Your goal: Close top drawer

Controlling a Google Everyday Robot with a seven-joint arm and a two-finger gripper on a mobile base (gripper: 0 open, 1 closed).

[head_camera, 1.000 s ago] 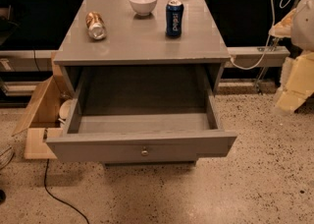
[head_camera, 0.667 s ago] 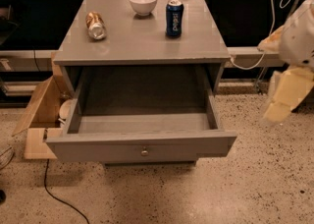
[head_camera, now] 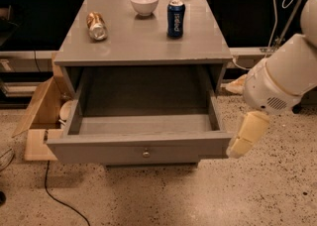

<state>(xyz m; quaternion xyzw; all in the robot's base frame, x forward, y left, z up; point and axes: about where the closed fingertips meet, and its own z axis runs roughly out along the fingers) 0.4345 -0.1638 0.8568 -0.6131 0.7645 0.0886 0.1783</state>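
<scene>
I expect the top drawer (head_camera: 144,151) to slide in square when I push its front corner, because the straight sides (head_camera: 75,114) run back evenly under the cabinet top.
The top drawer (head_camera: 99,149) of the grey cabinet (head_camera: 143,41) stands pulled far out toward me. Its grey box inside holds nothing. A small round metal knob (head_camera: 145,153) sits at the centre of its wide flat front. My gripper (head_camera: 240,145), cream-coloured, hangs from the white arm (head_camera: 280,79) at the right. It is just beside the right front corner of the drawer front, at about the height of the front panel. The lower drawers are hidden under the open one.
On the cabinet top stand a white bowl (head_camera: 144,3) and an upright blue can (head_camera: 175,18), and a brown can (head_camera: 96,26) lies on its side. An open cardboard box (head_camera: 42,116) sits at the cabinet's left. A black cable (head_camera: 54,190) runs over the speckled floor.
My arm has moved left and down from the right edge of the view. The gripper is now next to the drawer's right front corner. The drawer has not moved.
</scene>
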